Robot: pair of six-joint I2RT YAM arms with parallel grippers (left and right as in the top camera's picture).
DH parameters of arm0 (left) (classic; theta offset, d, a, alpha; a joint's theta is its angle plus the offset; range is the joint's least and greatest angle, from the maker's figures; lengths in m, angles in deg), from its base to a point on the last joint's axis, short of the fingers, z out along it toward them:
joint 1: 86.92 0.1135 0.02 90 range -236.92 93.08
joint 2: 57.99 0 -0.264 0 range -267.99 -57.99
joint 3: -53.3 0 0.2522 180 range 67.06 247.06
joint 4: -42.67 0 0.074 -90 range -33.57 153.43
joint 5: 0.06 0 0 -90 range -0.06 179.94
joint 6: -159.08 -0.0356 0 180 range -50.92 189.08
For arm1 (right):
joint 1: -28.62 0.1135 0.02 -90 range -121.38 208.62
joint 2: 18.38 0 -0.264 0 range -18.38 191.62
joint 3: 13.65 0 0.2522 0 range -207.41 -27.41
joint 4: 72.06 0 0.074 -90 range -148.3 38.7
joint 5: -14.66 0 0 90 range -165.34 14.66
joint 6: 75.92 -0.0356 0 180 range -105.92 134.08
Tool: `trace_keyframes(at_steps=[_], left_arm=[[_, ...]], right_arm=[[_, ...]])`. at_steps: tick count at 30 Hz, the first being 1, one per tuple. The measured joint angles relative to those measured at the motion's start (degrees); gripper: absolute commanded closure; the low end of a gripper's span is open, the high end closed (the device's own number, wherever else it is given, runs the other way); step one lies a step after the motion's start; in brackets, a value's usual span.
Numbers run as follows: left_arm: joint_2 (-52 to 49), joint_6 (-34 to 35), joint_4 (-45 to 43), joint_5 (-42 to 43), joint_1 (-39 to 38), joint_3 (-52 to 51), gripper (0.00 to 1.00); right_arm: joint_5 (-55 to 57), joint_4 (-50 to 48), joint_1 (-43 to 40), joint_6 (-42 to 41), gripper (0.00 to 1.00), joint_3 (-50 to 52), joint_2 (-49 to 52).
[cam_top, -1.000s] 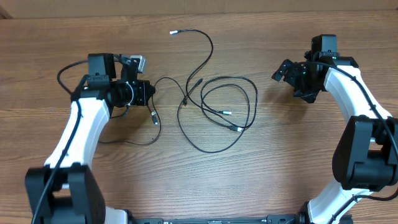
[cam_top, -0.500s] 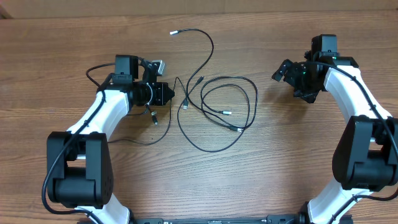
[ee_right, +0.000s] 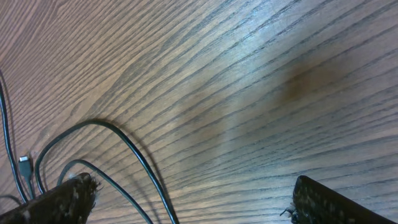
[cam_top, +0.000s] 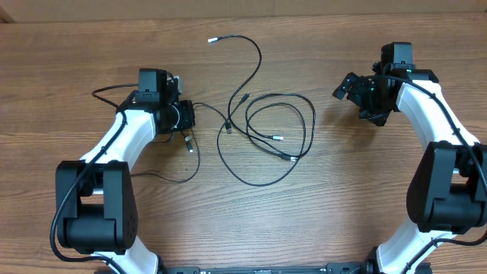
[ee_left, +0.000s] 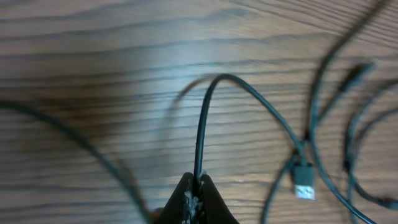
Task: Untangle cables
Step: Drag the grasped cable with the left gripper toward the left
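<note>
I should use my left gripper to pull the held cable's silver-tipped plug (cam_top: 228,127) free, because it lies among the other cables. Then I should let go of the cable and grip it anew with my left gripper.
Several thin black cables (cam_top: 278,125) lie looped over one another at the middle of the wooden table. One long cable with a silver tip (cam_top: 212,39) runs toward the far edge. My left gripper (cam_top: 188,118) is at the left side of the tangle, shut on a cable. In the left wrist view that cable (ee_left: 200,130) rises from the pinched jaws of the left gripper (ee_left: 196,186), arcs over and drops toward a silver-tipped plug (ee_left: 305,188). My right gripper (cam_top: 344,87) hangs to the right of the loops, apart from them. In the right wrist view the right gripper (ee_right: 193,186) stands open over bare wood, with cables (ee_right: 134,152) at its lower left.
The wooden table (cam_top: 342,198) runs past the tangle on all sides. Another thin cord (cam_top: 163,176) trails on the table beside my left arm. The thicker wire of the left arm (cam_top: 114,90) loops out behind its wrist.
My left gripper came down nearer the table with the cable in its jaws. The right arm has not moved.
</note>
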Motion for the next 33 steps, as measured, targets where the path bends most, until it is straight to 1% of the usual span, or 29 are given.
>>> trace_keyframes(at_steps=[7,20,25,33], left_arm=[[0.0,4.0,1.64,-6.32,1.62,0.0,0.96],[0.0,6.64,3.82,-11.06,7.85,0.0,0.94],[0.0,7.85,5.77,-15.1,9.53,0.0,0.89],[0.0,10.4,7.21,-16.55,15.61,0.0,0.89]], right_arm=[[0.0,0.02,0.0,-0.02,0.0,0.0,0.0],[0.0,0.02,0.0,0.0,0.0,0.0,0.0],[0.0,0.0,0.0,0.0,0.0,0.0,0.0],[0.0,0.04,0.0,0.0,0.0,0.0,0.0]])
